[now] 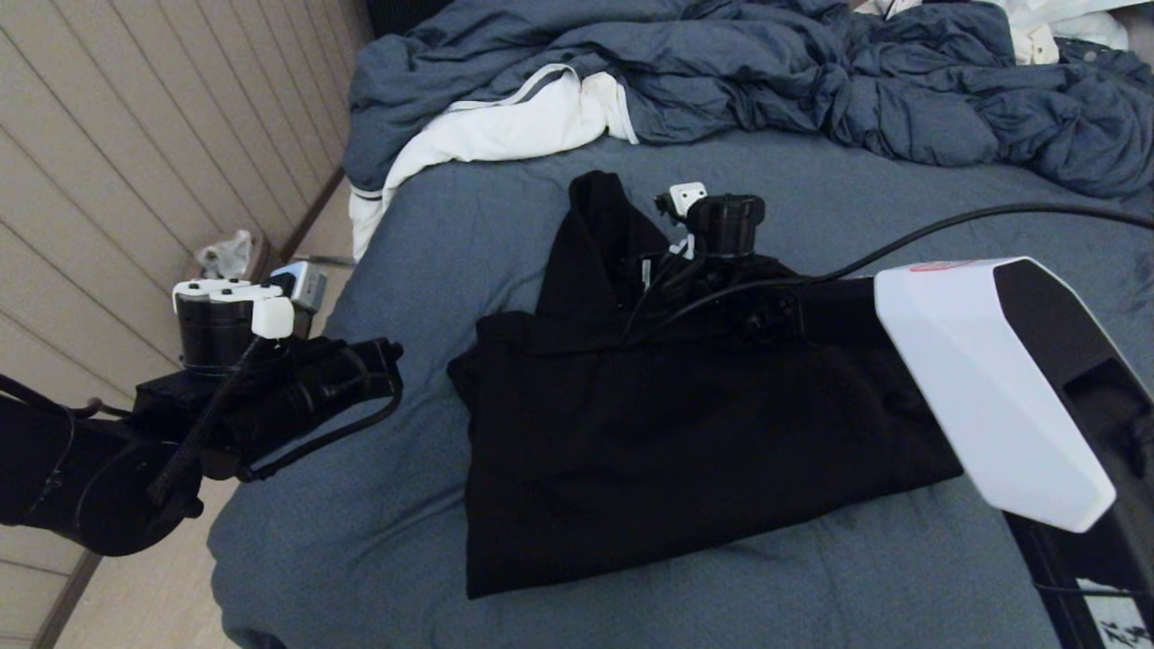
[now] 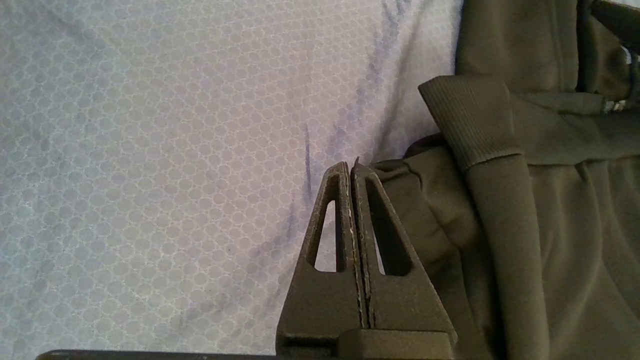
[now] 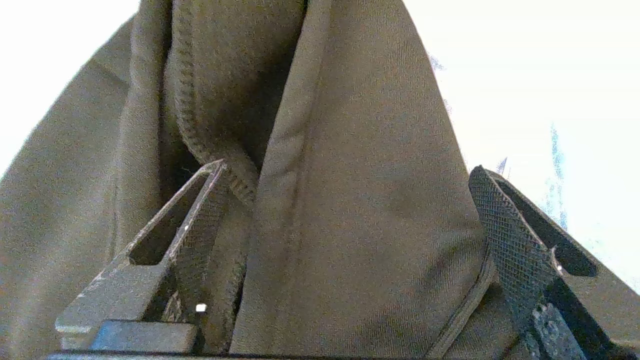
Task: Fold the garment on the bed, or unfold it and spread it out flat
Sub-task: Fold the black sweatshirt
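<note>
The hood's edge (image 3: 288, 156) lies loose above the garment's folded body. The hood will bunch up and come along when I pull, while the body's near edge stays where it is.
The garment (image 1: 685, 424), a black hooded sweatshirt, lies folded into a rough rectangle on the bed (image 1: 406, 252), its hood (image 1: 599, 234) pointing toward the far side. My right gripper (image 1: 663, 270) is at the neck, just below the hood. Its fingers stand wide open in the right wrist view (image 3: 348, 169), with hood fabric (image 3: 225, 75) lying slack between them. My left gripper (image 1: 388, 361) hovers just off the garment's left edge. It is shut and empty (image 2: 350, 167), next to a ribbed cuff (image 2: 470, 120) that is folded over the body.
A rumpled blue-grey duvet (image 1: 721, 72) and a white cloth (image 1: 505, 126) with a grey stripe fill the far side of the bed. The bed's left edge drops to the floor beside a panelled wall (image 1: 135, 162). Bare sheet (image 2: 150, 150) surrounds the garment.
</note>
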Available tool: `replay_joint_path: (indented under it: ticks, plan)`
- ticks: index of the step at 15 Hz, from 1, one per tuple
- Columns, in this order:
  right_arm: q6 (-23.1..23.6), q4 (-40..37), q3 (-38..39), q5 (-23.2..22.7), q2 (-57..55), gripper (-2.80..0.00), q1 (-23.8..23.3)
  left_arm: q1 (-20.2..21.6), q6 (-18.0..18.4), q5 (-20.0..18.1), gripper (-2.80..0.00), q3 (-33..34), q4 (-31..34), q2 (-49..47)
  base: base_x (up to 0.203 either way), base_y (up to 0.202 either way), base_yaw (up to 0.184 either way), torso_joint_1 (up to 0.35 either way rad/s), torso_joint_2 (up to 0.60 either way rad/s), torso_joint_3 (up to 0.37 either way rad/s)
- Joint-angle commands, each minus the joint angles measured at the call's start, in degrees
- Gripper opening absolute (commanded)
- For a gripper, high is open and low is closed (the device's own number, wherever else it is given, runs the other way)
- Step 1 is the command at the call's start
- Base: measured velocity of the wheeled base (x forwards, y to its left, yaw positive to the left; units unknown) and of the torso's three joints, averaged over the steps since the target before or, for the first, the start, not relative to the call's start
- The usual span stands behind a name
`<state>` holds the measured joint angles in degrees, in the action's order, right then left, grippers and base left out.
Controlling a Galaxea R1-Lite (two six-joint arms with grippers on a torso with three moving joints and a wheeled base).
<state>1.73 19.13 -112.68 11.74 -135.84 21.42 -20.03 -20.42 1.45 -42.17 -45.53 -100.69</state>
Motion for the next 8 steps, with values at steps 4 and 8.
replay_joint_path:
  ticks: [4, 8]
  plan:
    - [0.73, 0.47, 0.00, -0.31, -0.57, 0.00, 0.03, -0.01, -0.07, 0.04, -2.80, -0.02, -0.26, -0.20, 0.000, 0.000, 0.000, 0.000, 0.00, 0.000]
    - [0.73, 0.65, 0.00, -0.40, -1.18, 0.00, 0.03, -0.01, -0.08, 0.04, -2.80, 0.06, -0.26, -0.29, 0.000, 0.000, 0.000, 0.000, 0.00, 0.000]
